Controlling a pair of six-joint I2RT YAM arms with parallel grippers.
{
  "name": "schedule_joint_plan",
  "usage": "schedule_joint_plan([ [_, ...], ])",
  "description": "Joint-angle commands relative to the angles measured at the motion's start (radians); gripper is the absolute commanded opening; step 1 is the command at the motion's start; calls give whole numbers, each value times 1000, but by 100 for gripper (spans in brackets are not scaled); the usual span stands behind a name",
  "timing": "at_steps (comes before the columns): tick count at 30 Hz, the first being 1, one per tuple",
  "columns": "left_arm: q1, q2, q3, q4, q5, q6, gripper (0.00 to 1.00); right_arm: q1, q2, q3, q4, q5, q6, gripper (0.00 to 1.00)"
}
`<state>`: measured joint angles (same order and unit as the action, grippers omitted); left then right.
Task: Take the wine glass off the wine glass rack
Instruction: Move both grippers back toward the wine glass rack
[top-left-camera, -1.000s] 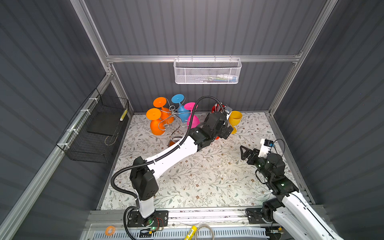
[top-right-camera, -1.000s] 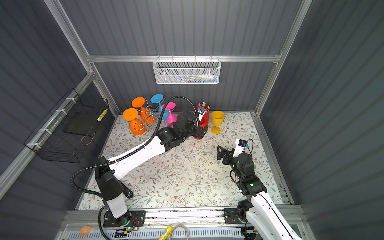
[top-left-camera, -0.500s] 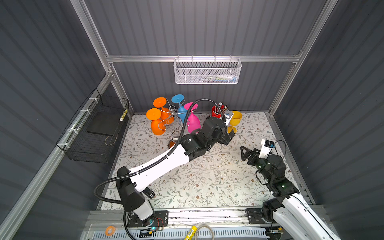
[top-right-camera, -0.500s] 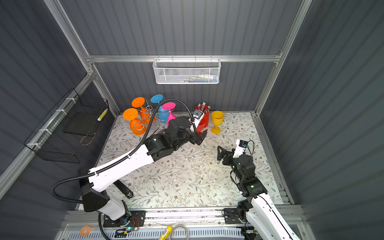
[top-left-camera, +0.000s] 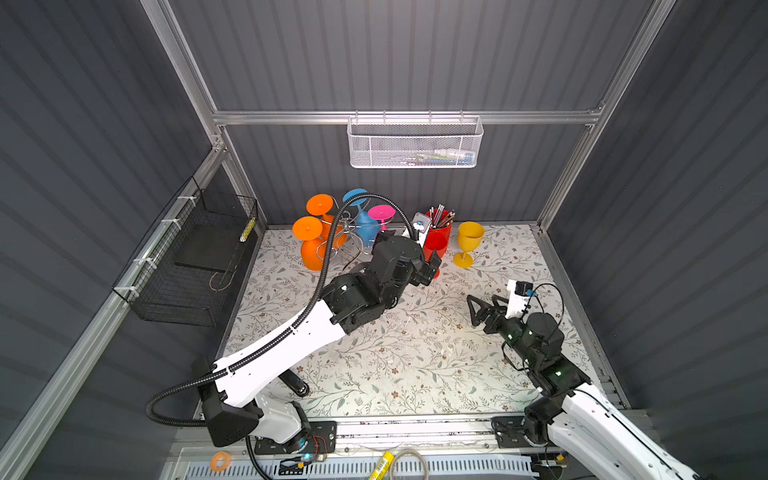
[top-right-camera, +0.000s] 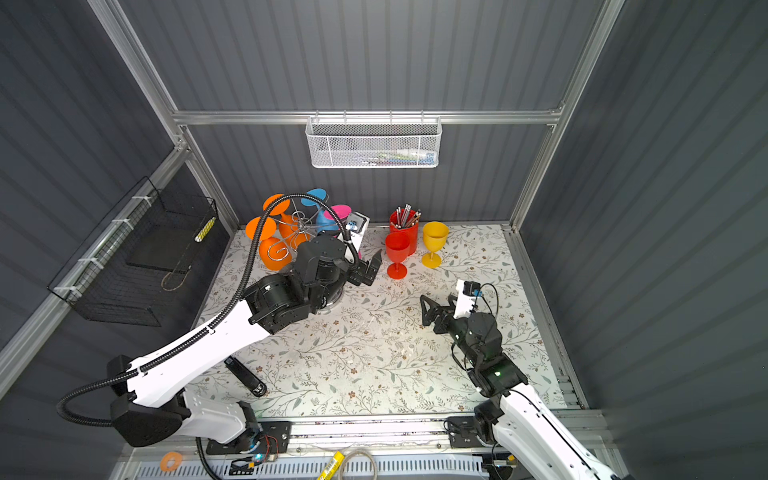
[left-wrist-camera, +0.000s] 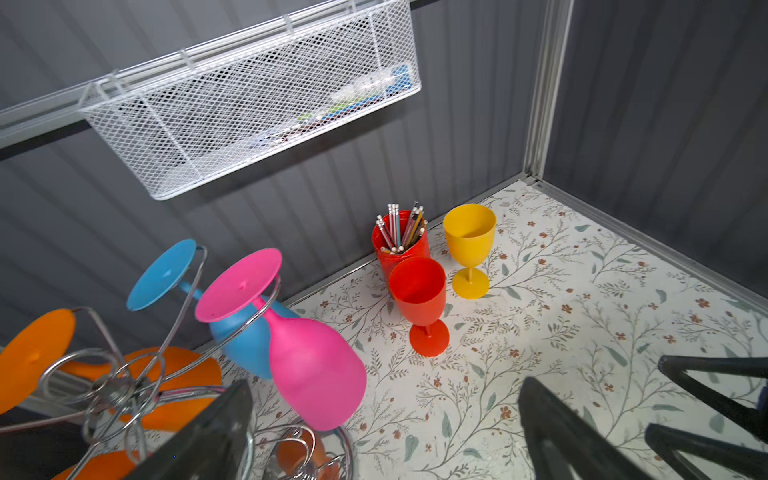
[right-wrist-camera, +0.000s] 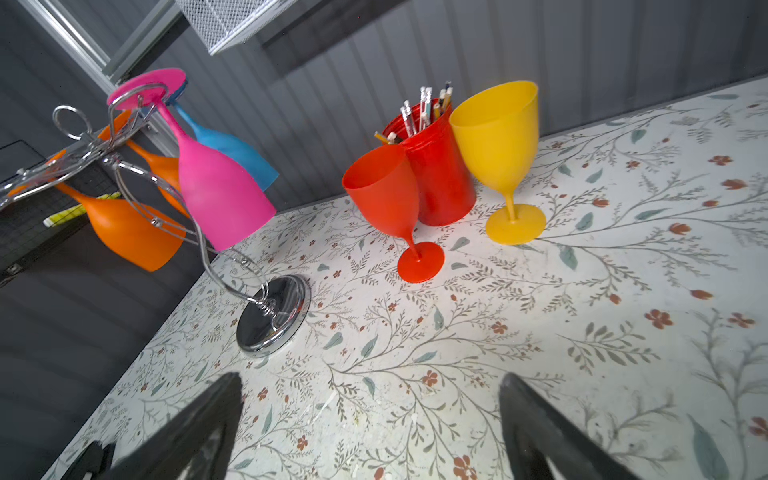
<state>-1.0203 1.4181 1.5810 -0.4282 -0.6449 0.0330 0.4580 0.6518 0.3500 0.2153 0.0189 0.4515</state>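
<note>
The pink wine glass's base (top-left-camera: 381, 213) sticks out from the rack toward the robot's right gripper, so the gripper should keep moving there until its fingers close on the base's edge (top-left-camera: 392, 213).
The chrome wine glass rack (top-right-camera: 297, 228) (right-wrist-camera: 272, 316) stands at the back left. A pink wine glass (left-wrist-camera: 316, 365) (right-wrist-camera: 220, 195), a blue one (left-wrist-camera: 166, 274) and two orange ones (top-left-camera: 309, 245) hang upside down from its arms. My left gripper (top-right-camera: 370, 270) (left-wrist-camera: 382, 436) is open and empty, just right of the rack, with the pink bowl close in front of one finger (left-wrist-camera: 208, 436). My right gripper (top-left-camera: 478, 309) (right-wrist-camera: 370, 436) hovers open over the table at the right and holds nothing.
A red glass (top-right-camera: 397, 249), a yellow glass (top-right-camera: 434, 239) and a red pencil cup (top-right-camera: 405, 226) stand at the back. A white mesh basket (top-left-camera: 415, 145) hangs on the back wall, a black wire basket (top-left-camera: 195, 257) on the left wall. A black stick-shaped thing (top-right-camera: 245, 376) lies front left.
My left gripper, open throughout, has drawn back leftward from the red glass, which now stands clear of it. The left arm has swung higher. The right arm has hardly moved.
</note>
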Motion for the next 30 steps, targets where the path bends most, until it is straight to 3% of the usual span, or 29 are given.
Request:
schedule_joint_plan([
  [1, 5, -47, -14, -62, -107, -22, 100, 49, 32, 33, 70, 31, -27, 96],
  [8, 32, -107, -16, -120, -178, 10, 100, 144, 154, 133, 94, 50, -15, 96],
  [14, 235, -173, -10, -167, 8, 5, 100, 175, 297, 281, 81, 7, 47, 96],
  [20, 292, -215, -53, -136, 45, 12, 100, 173, 535, 607, -106, -108, 132, 96],
  [25, 312, -267, -122, -117, 139, 9, 100, 172, 707, 847, -190, -190, 230, 91],
  [30, 313, -430, -335, 65, 140, 77, 100, 163, 862, 1052, -241, -246, 352, 82],
])
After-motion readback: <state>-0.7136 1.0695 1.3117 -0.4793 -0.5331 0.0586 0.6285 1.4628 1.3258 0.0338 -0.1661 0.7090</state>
